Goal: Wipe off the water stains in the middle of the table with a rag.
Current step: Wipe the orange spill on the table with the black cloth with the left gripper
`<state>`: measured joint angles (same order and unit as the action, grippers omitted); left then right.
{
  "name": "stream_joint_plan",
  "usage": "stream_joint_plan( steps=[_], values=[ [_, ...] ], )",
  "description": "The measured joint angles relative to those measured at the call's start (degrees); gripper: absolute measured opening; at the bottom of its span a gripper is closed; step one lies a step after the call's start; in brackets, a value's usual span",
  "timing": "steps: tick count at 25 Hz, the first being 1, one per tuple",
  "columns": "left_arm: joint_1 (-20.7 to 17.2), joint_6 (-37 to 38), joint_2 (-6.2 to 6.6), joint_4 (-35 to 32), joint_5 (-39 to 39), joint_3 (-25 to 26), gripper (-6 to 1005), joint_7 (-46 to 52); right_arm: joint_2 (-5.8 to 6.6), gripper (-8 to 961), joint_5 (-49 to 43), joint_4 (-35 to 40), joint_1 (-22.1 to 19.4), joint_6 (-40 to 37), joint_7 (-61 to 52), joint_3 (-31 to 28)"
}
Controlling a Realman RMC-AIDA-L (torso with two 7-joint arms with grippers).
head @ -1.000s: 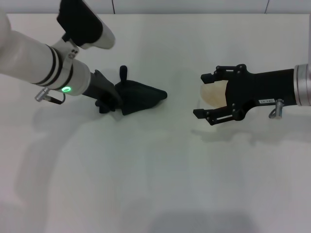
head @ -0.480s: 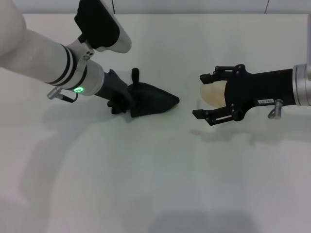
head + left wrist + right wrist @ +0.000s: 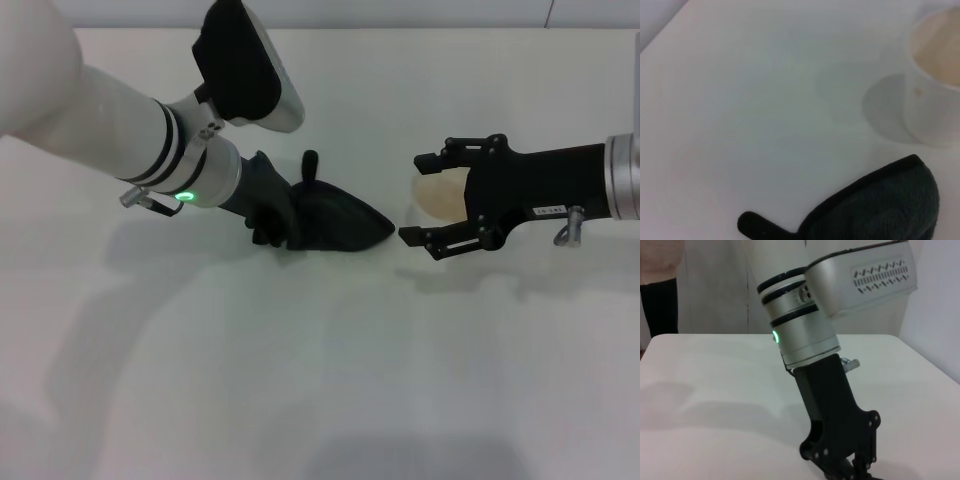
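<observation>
The rag's pointed end [image 3: 384, 228] sits near the cup and my right gripper, so my left gripper should pull the rag back toward its own side [image 3: 212, 256] and let go.
The rag [image 3: 342, 220], a dark crumpled cloth with a thin upright corner, lies on the white table [image 3: 320, 380] just left of centre. My left gripper [image 3: 272, 226] is shut on its left end. The rag's pointed end reaches to just short of my right gripper [image 3: 415, 198], which stands open with a white paper cup [image 3: 440, 192] between its fingers. The left wrist view shows the rag [image 3: 880, 210] close up and the cup [image 3: 935, 85] with tan liquid inside. I can make out no water stains on the table in any view.
The table's far edge [image 3: 400, 28] runs along the back. The right wrist view shows my left arm's black gripper [image 3: 840, 460] standing on the table, with a wall and a dark shape behind it at the far side.
My left arm has dragged the rag rightward across the table, closing most of the gap to the cup. The right gripper and cup have stayed put.
</observation>
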<state>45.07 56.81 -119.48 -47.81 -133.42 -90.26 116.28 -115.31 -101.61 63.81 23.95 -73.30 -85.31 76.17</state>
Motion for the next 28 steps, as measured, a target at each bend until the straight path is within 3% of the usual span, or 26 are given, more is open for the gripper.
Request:
stream_joint_plan(
  steps=[8, 20, 28],
  values=[
    [-3.59, 3.91, 0.11, -5.52, 1.16, -1.25, 85, -0.84, 0.08, 868, 0.0, 0.0, 0.1, 0.14, 0.05, -0.12],
    [-3.74, 11.16, 0.02, -7.78, 1.3, -3.03, 85, -1.02, 0.09, 868, 0.0, -0.2, 0.39, 1.42, 0.06, -0.15],
    [-5.81, 11.69, -0.02, -11.5, 0.94, -4.2, 86, 0.03, 0.14, 868, 0.01, -0.61, 0.58, 1.97, -0.04, -0.15]
  ],
)
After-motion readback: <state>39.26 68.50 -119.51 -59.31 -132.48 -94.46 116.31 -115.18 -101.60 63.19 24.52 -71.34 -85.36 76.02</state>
